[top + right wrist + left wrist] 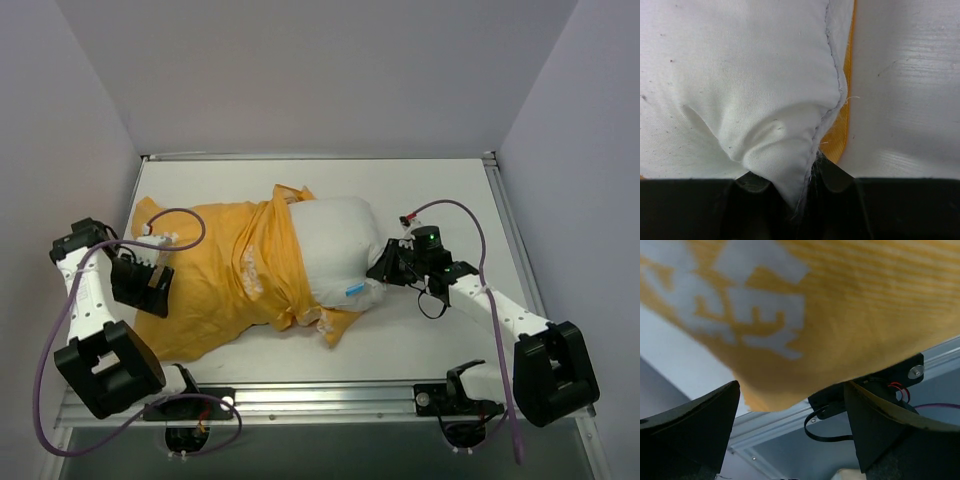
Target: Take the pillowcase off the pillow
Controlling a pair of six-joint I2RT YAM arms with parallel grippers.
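Observation:
The pillowcase's loose edge (146,330) is outside the open fingers of my left gripper. I should go outward, take hold of the pillowcase's near corner (172,346) and pull while my right gripper keeps hold of the pillow.
The orange-yellow pillowcase (215,280) lies bunched across the left half of the table, still wrapped round the left end of the white pillow (335,245). The pillow's right half sticks out bare, with a small blue tag (352,290) at its near edge. My right gripper (385,265) is shut on the pillow's right end. In the right wrist view a fold of white pillow (765,75) is pinched between the jaws of the right gripper (796,200), with an orange strip of pillowcase (840,132) beside it. My left gripper (145,290) stands open at the pillowcase's left edge. In the left wrist view the left gripper (790,435) has nothing between its jaws, and the pillowcase (840,305), printed with white lettering, hangs just above them.
The white table (440,190) is walled at the back and on both sides. A metal rail (330,400) runs along the near edge between the arm bases. Purple cables (470,215) loop over both arms.

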